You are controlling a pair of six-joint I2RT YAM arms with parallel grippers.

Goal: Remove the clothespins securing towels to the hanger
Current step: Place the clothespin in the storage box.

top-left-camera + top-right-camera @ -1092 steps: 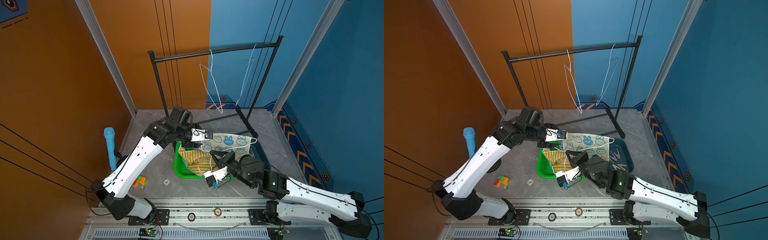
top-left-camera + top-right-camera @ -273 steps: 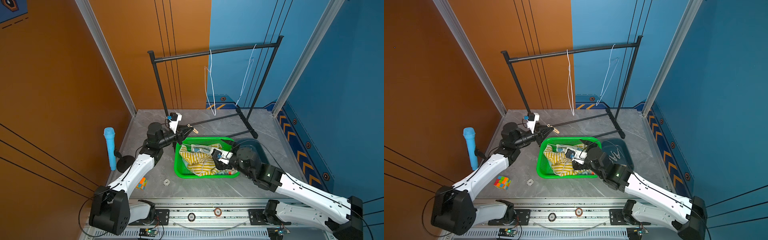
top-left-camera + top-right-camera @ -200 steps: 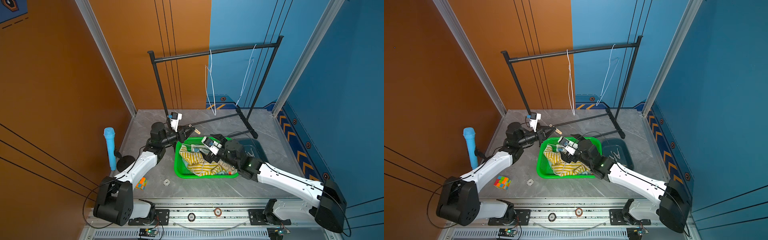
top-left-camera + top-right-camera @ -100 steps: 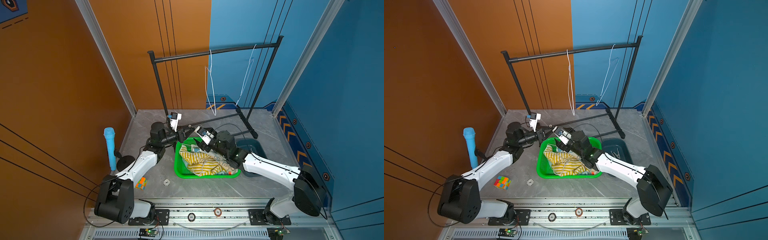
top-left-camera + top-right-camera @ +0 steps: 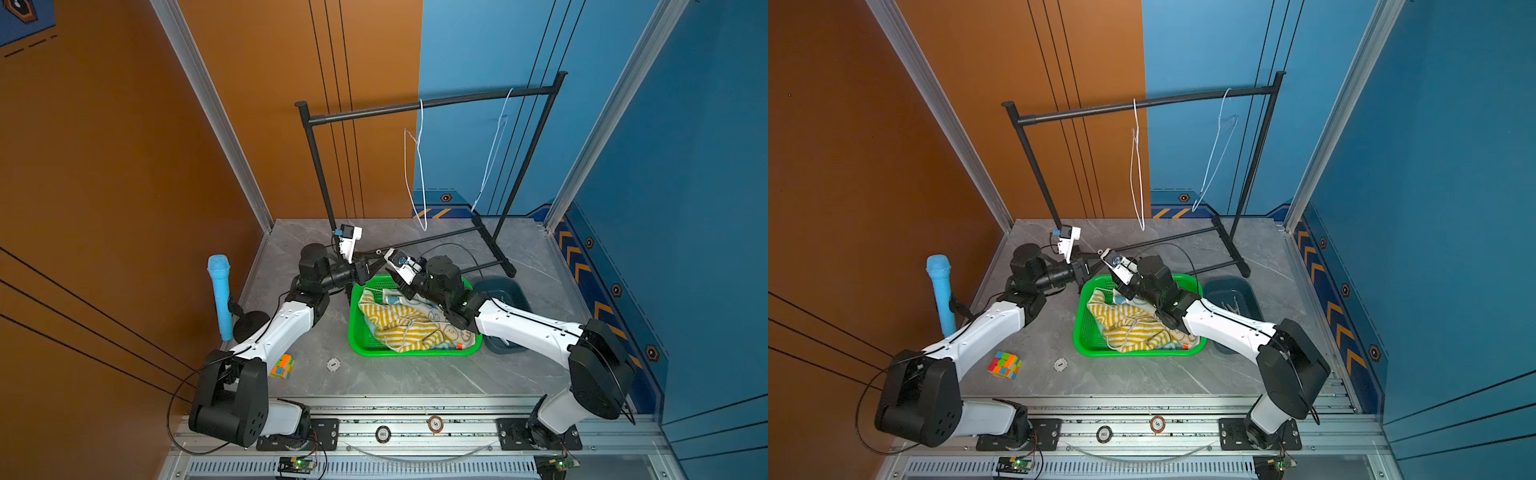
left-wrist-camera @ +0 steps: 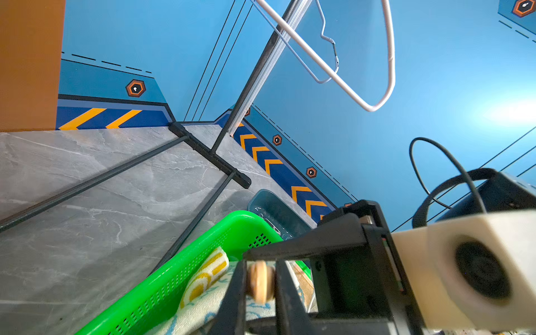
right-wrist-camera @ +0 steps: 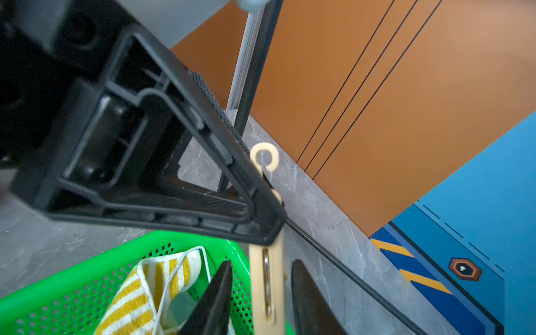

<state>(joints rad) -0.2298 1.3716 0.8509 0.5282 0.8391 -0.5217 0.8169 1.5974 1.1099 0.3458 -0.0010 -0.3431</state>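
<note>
Next, my right gripper takes over the clothespin [image 7: 266,287] and drops it in the dark blue tray [image 5: 1234,297], since my left gripper holds it across the green basket from there.
My left gripper [image 5: 375,263] is shut on a pale tan clothespin [image 7: 268,278] over the far left corner of the green basket [image 5: 411,353]. In the left wrist view the clothespin's end [image 6: 260,285] sits pinched between the fingers. My right gripper [image 7: 262,262] is open with its fingers on either side of the same clothespin, and a narrow gap shows on each side. The yellow-striped towel [image 5: 399,322] and the bunny-print towel [image 5: 436,311] lie crumpled in the basket with a white wire hanger [image 5: 409,330] on them. Two bare wire hangers [image 5: 419,174] hang from the rack.
The black rack [image 5: 428,102] stands at the back, its foot bars [image 5: 492,249] running just behind the basket. A dark blue tray [image 5: 1246,291] holding clothespins sits right of the basket. At the left are a blue microphone [image 5: 220,291], a colour cube [image 5: 282,365] and a small disc [image 5: 333,364].
My right arm has swung from the basket's right side to its far left corner and its jaws have narrowed around the clothespin. The left gripper has moved only slightly and stayed closed on it.
</note>
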